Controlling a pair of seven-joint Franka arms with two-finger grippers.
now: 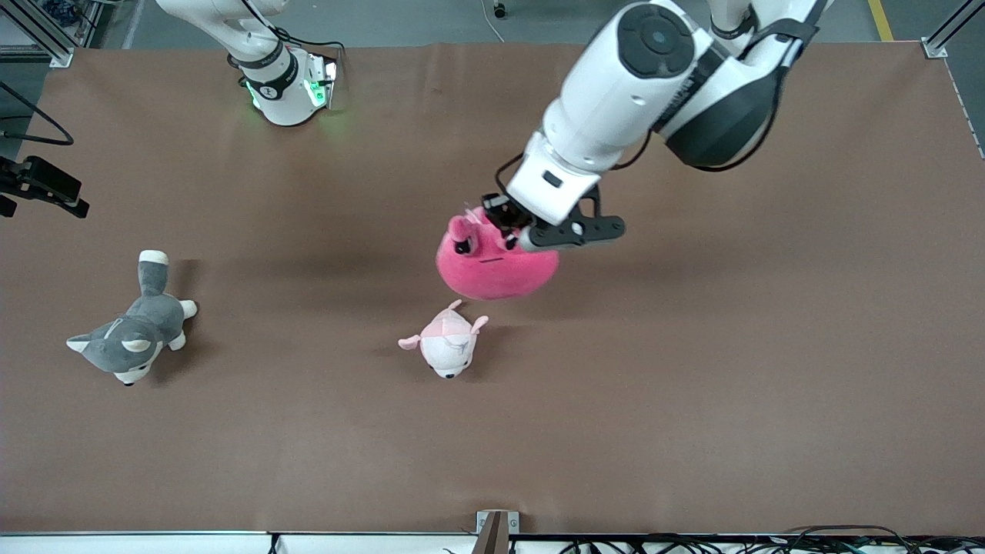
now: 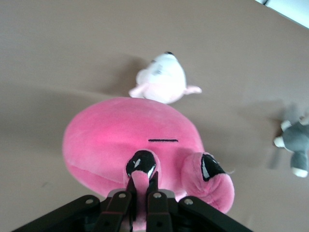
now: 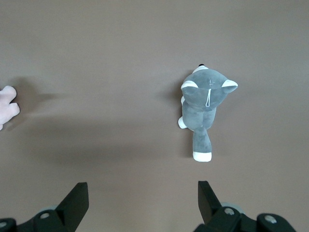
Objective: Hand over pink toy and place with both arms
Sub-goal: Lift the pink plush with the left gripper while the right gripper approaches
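The robot's left gripper is covering a nub on the pink toy point(image 2: 140, 181), so its right gripper should grab the free nub point(image 1: 459, 229) next to that one before the left gripper opens.
The pink toy point(image 1: 496, 265) is a large hot-pink plush blob with black eyes. It hangs over the middle of the table, just above the pale pink-and-white plush. My left gripper point(image 1: 502, 231) reaches in from the left arm's base and is shut on a pink nub at the toy's top. In the left wrist view the fingers point(image 2: 131, 181) pinch that nub beside a black eye, and the toy's body point(image 2: 111, 140) fills the middle. My right gripper point(image 3: 142, 193) is open and empty, held high over the table at the right arm's end, above the husky.
A pale pink-and-white plush animal point(image 1: 448, 345) lies nearer to the front camera than the pink toy. A grey-and-white husky plush point(image 1: 132, 331) lies toward the right arm's end and also shows in the right wrist view point(image 3: 205, 104). The table is covered in brown cloth point(image 1: 731, 346).
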